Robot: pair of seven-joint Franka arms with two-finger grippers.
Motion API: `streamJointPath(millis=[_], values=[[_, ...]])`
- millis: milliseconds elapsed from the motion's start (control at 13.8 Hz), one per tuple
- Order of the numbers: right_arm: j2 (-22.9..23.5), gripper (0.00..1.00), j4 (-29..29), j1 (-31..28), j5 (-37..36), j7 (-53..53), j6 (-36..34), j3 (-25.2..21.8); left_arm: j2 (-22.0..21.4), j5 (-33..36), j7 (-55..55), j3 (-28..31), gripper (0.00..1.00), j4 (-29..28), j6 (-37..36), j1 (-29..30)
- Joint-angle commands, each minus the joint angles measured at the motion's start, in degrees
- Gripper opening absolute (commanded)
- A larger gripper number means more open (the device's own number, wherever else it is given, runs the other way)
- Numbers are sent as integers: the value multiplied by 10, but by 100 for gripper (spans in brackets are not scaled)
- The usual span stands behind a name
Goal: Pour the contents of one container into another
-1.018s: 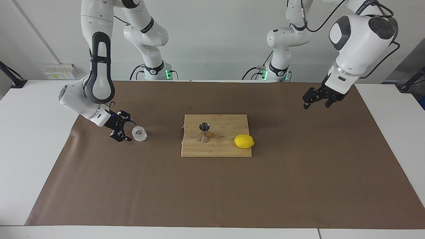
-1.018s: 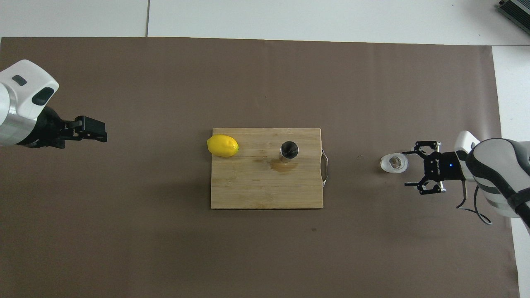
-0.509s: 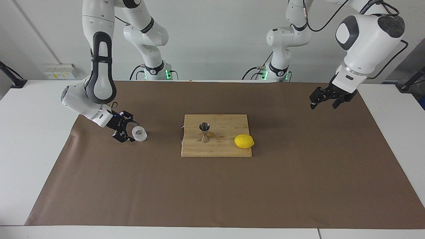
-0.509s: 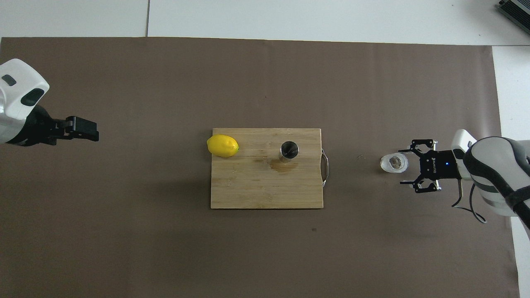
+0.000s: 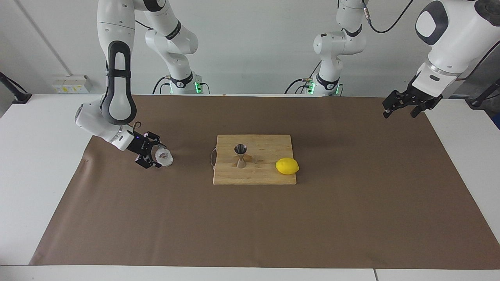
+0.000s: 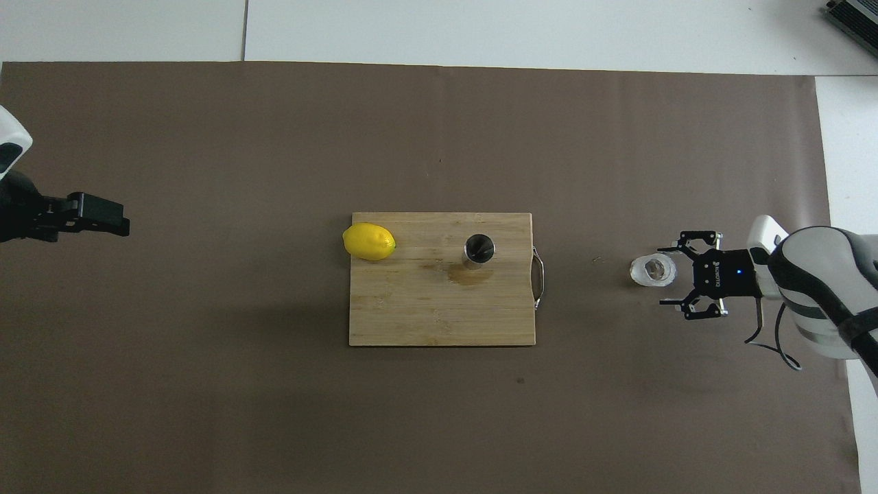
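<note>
I should expect the cup (image 6: 652,270) to have clear liquid in it that runs out when I pour, because pale glints (image 6: 656,267) show inside the whitish cup's opening.
The whitish frosted cup (image 5: 163,157) stands on the brown mat toward the right arm's end of the table; it also shows in the overhead view (image 6: 652,269). My right gripper (image 5: 155,155) is open and low, its fingers (image 6: 662,302) spread on either side of the cup's near edge without closing on it. The steel hourglass jigger (image 5: 240,155) stands upright on the wooden cutting board (image 5: 265,175), seen from above as a dark round mouth (image 6: 479,248). My left gripper (image 5: 401,113) is open and empty, raised over the mat's edge at the left arm's end (image 6: 115,221).
A yellow lemon (image 5: 287,166) lies on the board's corner toward the left arm's end. A wet stain (image 6: 469,275) marks the board beside the jigger. The board has a metal handle (image 6: 540,278) facing the cup. The brown mat (image 5: 250,226) covers the table.
My left gripper has drawn back and risen toward the left arm's end of the table. My right gripper has edged closer to the cup. The cup, jigger and lemon have not moved.
</note>
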Motion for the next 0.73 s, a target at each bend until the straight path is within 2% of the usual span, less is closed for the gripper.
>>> streamJointPath(millis=[0, 145, 291, 363, 654], values=[[-1, 78, -4, 0, 26, -18, -4, 3, 11, 11, 6, 0, 100, 13, -7, -16], [-1, 49, -4, 1, 26, -18, -4, 4, 7, 10, 3, -20, 100, 3, -6, -19], [-1, 13, -4, 8, 32, -18, -4, 4, 7, 10, 4, -30, 100, 2, -4, -18], [-2, 0, -4, 9, 38, -18, -5, 4, 7, 10, 3, -29, 100, 2, 0, -16], [-14, 0, 2, 26, 46, 10, -7, 4, 6, 10, 4, -24, 100, -2, 10, -19]])
